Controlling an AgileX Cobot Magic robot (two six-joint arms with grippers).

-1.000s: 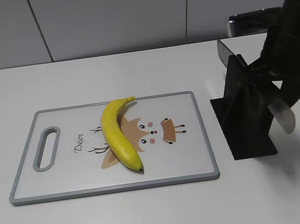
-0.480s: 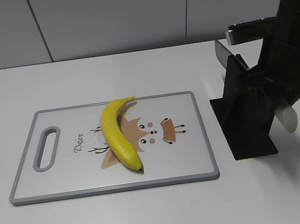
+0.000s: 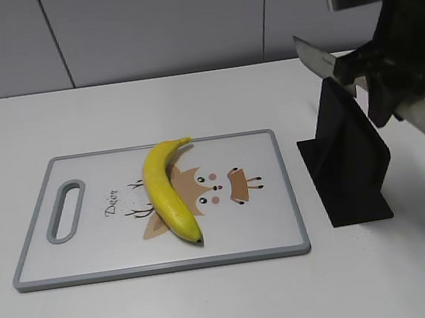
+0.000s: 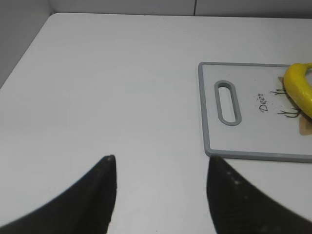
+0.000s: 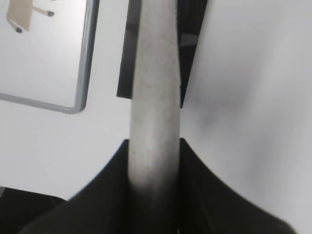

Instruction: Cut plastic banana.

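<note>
The plastic banana [image 3: 173, 202] should stay whole and move a little when I press the knife across it, because the yellow skin [image 3: 156, 174] is smooth and unbroken.
The plastic banana [image 3: 166, 192] lies crosswise on the grey-rimmed cutting board [image 3: 292, 195], whole, dark tip toward the front. My right gripper [image 3: 380, 94] is shut on a knife's pale grey handle [image 5: 155, 97] and holds the knife in the air above the black knife stand [image 3: 350, 164]. The blade [image 3: 317, 57] points left and up, clear of the stand. My left gripper [image 4: 161, 163] is open and empty over bare table, left of the board's handle slot [image 4: 228, 102]. The banana's end [image 4: 298, 87] shows at the right edge of the left wrist view.
The black knife stand sits on the white table just right of the board. A deer picture is printed on the board [image 3: 224, 189]. A grey wall runs behind the table. A board corner [image 5: 83, 73] and the stand [image 5: 191, 44] show below the knife handle.
My right gripper has risen with the knife. The blade has come up out of the black stand and now hangs above it. The banana and board have not moved.
</note>
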